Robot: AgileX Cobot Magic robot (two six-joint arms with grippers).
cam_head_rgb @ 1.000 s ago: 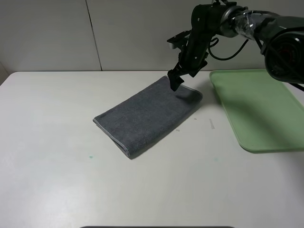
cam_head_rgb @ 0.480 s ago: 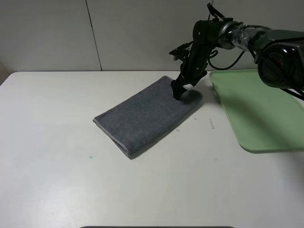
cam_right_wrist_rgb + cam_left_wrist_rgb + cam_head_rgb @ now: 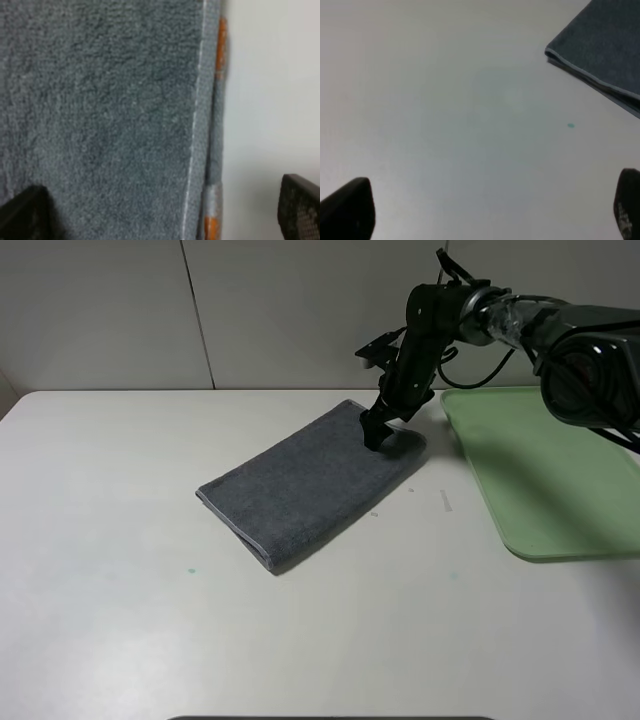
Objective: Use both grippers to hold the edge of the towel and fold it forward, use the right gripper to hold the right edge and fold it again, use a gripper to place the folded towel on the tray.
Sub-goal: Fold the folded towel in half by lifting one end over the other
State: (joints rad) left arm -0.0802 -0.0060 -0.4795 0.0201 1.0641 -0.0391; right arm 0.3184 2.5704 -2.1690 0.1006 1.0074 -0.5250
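Note:
I see orange patches [image 3: 221,47] peeking out under the towel's hem, so I should expect hidden orange corners to show up when I fold the towel [image 3: 312,475] over.
The dark grey towel [image 3: 310,485] lies folded on the white table, running diagonally, with its pale hem edge [image 3: 250,540] showing along the near left end. My right gripper [image 3: 372,438] is lowered onto the towel's far right end. In the right wrist view its jaws stand open [image 3: 160,210], one fingertip [image 3: 22,212] over the cloth and the other beyond the hem [image 3: 196,125], where orange stripes [image 3: 220,37] peek out. The left gripper [image 3: 487,210] is open over bare table, near a towel corner [image 3: 600,45]. The pale-green tray [image 3: 550,470] sits to the right.
A wall rises just behind the table's far edge. A small teal speck [image 3: 190,570] marks the tabletop left of the towel, seen also as the teal speck [image 3: 570,125] in the left wrist view. The left arm is outside the exterior view.
The right gripper has dropped slightly and shifted right onto the towel's far end, then held still. The towel and tray have not moved.

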